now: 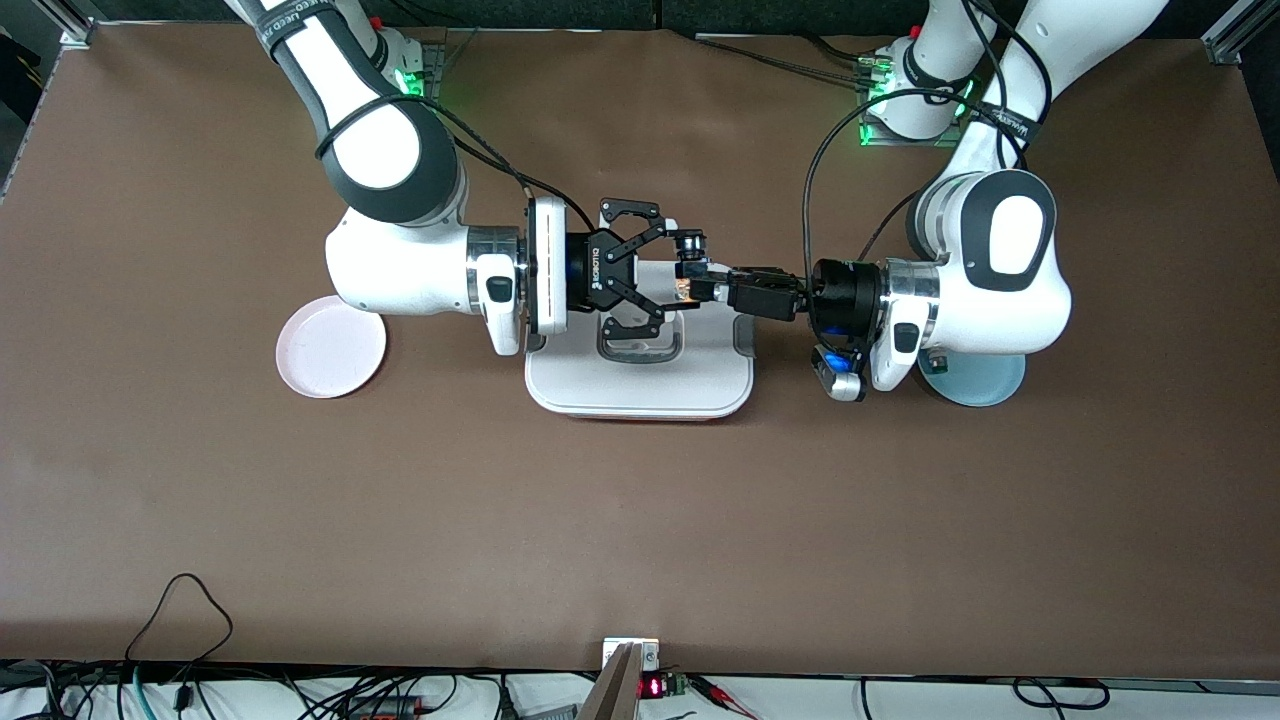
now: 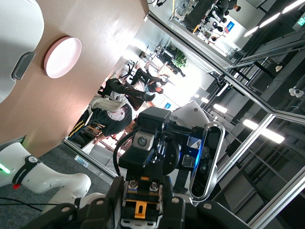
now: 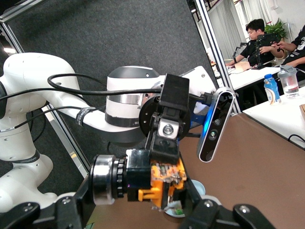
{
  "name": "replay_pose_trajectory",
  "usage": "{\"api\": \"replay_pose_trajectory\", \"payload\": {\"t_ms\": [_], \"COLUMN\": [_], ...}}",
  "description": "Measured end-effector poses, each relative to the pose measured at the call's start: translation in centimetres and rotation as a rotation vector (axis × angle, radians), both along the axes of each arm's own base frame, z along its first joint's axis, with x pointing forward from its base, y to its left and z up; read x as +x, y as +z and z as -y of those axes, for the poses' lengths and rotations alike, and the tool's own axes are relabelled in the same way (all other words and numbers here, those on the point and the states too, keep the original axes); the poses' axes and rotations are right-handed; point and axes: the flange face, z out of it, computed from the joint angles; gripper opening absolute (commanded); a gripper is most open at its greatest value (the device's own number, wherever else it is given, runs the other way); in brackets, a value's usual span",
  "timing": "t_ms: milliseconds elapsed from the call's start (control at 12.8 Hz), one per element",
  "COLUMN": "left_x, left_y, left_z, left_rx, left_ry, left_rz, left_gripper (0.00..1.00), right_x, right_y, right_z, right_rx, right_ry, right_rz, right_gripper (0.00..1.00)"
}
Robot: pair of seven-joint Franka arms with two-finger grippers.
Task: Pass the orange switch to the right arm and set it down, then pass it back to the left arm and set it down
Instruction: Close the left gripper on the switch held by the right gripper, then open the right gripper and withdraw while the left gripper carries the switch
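Note:
The orange switch [image 1: 685, 289] in my left gripper has my right gripper's fingers around it, so next my right gripper moves away before the switch goes to the light blue plate [image 1: 990, 378].
The orange switch [image 1: 688, 268], a small black cylinder with an orange body, hangs in the air over the white box [image 1: 640, 385]. Both grippers hold it at once. My right gripper [image 1: 677, 272] comes in from the right arm's end and is shut on it. My left gripper [image 1: 706, 288] comes in from the left arm's end and is shut on its other end. In the left wrist view the switch [image 2: 140, 200] sits between my left gripper's [image 2: 141, 206] fingers. In the right wrist view the switch [image 3: 159, 179] sits between my right gripper's [image 3: 143, 200] fingers.
A pink plate [image 1: 330, 347] lies on the brown table beside the box, toward the right arm's end. A light blue plate [image 1: 978, 382] lies under the left arm's wrist, with a small white-and-green part [image 3: 177, 206] on it. The box's lid handle [image 1: 640, 345] is under the right gripper.

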Motion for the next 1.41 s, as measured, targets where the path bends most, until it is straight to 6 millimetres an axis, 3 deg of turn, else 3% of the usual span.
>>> {"api": "replay_pose_trajectory", "payload": {"t_ms": [78,156,235,704,1017,1174,1408], "left_x": [0.0,0.0,0.0,-0.1,-0.2,-0.8,-2.5], "left_y": [0.0,0.0,0.0,0.1,0.0,-0.4,-1.2], "left_z": [0.0,0.0,0.0,0.1,0.0,0.0,-0.2], "left_rx": [0.000,0.000,0.000,0.000,0.064,0.155,0.356], "left_ry": [0.000,0.000,0.000,-0.001,-0.037,-0.113,-0.330], "left_rz": [0.000,0.000,0.001,-0.007,0.028,0.085,0.254], "left_gripper": [0.00,0.00,0.00,0.00,0.00,0.00,0.00], "right_x": [0.0,0.0,0.0,0.0,0.9,1.8,4.4], "right_y": [0.0,0.0,0.0,0.2,0.3,0.3,-0.3], "right_z": [0.0,0.0,0.0,-0.2,1.4,3.8,11.3], "right_rx": [0.000,0.001,0.003,0.038,0.038,0.015,-0.119], "right_ry": [0.000,0.000,-0.002,-0.018,-0.042,-0.078,-0.117], "right_rz": [0.000,-0.001,-0.004,-0.030,-0.027,-0.019,0.047], "right_gripper": [0.26,0.67,1.00,1.00,1.00,1.00,1.00]}}
